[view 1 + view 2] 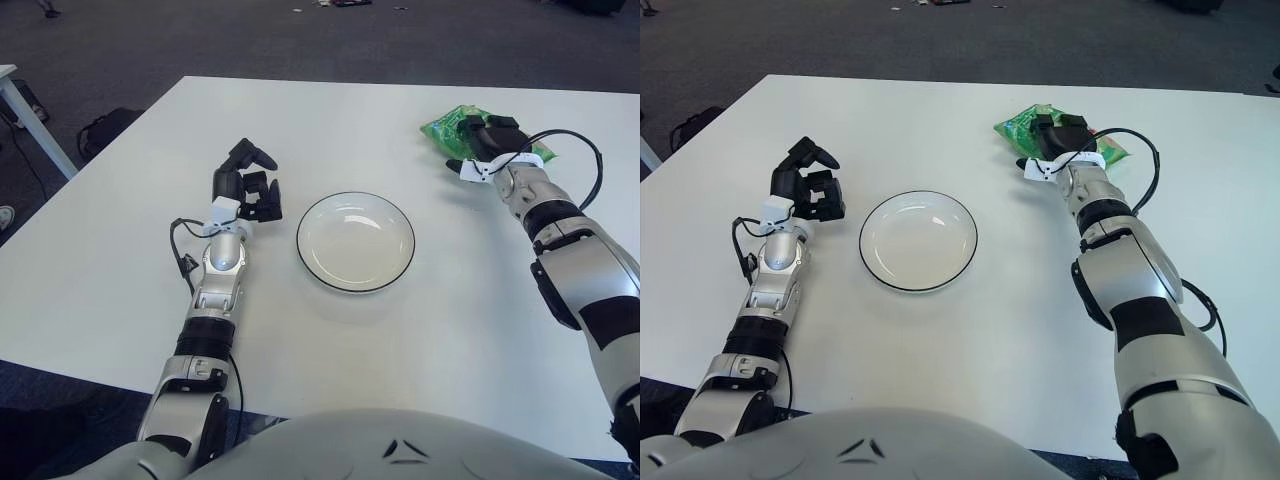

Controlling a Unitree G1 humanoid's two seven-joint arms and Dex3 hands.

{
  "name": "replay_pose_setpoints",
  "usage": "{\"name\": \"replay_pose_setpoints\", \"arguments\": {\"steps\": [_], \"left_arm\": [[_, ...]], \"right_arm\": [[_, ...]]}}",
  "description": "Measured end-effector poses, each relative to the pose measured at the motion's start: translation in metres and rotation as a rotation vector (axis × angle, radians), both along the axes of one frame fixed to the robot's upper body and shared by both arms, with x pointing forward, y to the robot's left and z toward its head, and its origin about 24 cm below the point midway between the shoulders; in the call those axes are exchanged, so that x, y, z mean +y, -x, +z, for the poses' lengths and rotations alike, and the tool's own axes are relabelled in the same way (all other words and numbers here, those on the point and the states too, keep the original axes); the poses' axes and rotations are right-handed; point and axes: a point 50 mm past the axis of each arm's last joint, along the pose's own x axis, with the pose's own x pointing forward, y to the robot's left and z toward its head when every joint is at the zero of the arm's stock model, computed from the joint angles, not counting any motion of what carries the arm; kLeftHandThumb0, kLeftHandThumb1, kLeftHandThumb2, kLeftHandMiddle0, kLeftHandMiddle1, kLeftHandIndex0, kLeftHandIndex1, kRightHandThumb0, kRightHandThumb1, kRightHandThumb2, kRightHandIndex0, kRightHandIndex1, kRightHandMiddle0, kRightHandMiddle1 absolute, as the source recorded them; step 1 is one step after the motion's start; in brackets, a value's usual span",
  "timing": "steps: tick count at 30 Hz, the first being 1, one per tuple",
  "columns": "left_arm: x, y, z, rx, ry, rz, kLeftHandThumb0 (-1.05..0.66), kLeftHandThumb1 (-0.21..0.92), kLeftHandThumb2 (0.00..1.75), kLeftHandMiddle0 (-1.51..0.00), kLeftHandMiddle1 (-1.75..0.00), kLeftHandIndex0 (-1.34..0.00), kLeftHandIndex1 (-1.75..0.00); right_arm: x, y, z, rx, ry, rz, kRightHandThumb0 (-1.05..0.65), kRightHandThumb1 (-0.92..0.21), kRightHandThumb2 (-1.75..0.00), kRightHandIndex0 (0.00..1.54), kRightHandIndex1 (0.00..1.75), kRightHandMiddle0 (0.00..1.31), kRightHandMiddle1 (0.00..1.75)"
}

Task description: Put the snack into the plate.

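Observation:
I expect the green packet's corners to stick out past the plate's rim when I lower the green packet, because the green packet (446, 129) is wider than the plate (356, 242).
The snack (445, 130) is a green packet lying on the white table at the far right, behind and to the right of the plate. My right hand (485, 142) is over its near right part, fingers (478, 127) laid on the packet and the thumb spread out on the near side, apart from the packet's edge. The packet still lies flat on the table. The plate (355, 245) is white with a dark rim, empty, in the middle of the table. My left hand (250, 188) shows left of the plate, fingers relaxed and holding nothing.
The white table (330, 120) reaches its far edge just behind the snack. A black cable (585, 150) loops from my right wrist beside the packet. Dark floor and a bag (100, 128) lie beyond the table's left corner.

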Motion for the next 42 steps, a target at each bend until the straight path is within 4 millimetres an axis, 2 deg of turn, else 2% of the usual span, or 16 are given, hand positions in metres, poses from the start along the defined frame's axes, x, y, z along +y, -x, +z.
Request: {"name": "replay_pose_setpoints", "arguments": {"steps": [5,13,21,32,36,40,42], "left_arm": [[0.001,0.000,0.000,-0.002,0.001,0.012,-0.53,0.20,1.47,-1.38,-1.75,-0.72,-1.75],[0.002,0.001,0.001,-0.007,0.003,0.028,-0.54,0.19,1.48,-1.37,-1.75,-0.72,-1.75],[0.001,0.002,0.002,-0.014,-0.009,0.032,-0.53,0.19,1.47,-1.36,-1.75,-0.72,-1.75],[0.001,0.002,0.003,-0.018,-0.017,0.032,-0.52,0.22,1.43,-1.35,-1.75,-0.69,-1.75],[0.001,0.002,0.003,-0.019,-0.018,0.032,-0.52,0.23,1.43,-1.35,-1.75,-0.69,-1.75],[0.001,0.002,0.003,-0.021,-0.020,0.031,-0.51,0.25,1.40,-1.35,-1.75,-0.67,-1.75],[0.001,0.002,0.003,-0.021,-0.020,0.031,-0.51,0.25,1.40,-1.35,-1.75,-0.67,-1.75]], "right_arm": [[-0.004,0.001,-0.003,0.044,0.010,-0.038,-1.05,-0.92,-0.98,0.00,0.00,0.00,0.15],[-0.007,0.001,-0.005,0.084,0.016,-0.068,-1.05,-0.92,-0.86,0.00,0.00,0.00,0.10],[-0.008,0.002,-0.007,0.115,0.014,-0.081,-1.04,-0.92,-0.77,0.00,0.00,0.00,0.19],[-0.011,0.002,-0.003,0.117,-0.056,-0.057,-0.78,-0.91,-0.60,0.05,0.03,0.00,0.33],[-0.016,0.005,0.004,0.104,-0.117,-0.012,-0.74,-0.90,-0.60,0.10,0.07,0.00,0.42],[-0.020,0.013,0.009,0.103,-0.145,0.047,-0.71,-0.89,-0.63,0.03,0.34,0.00,0.47],[-0.022,0.018,0.010,0.103,-0.157,0.072,-0.71,-0.90,-0.63,0.01,0.39,0.00,0.48]]}}
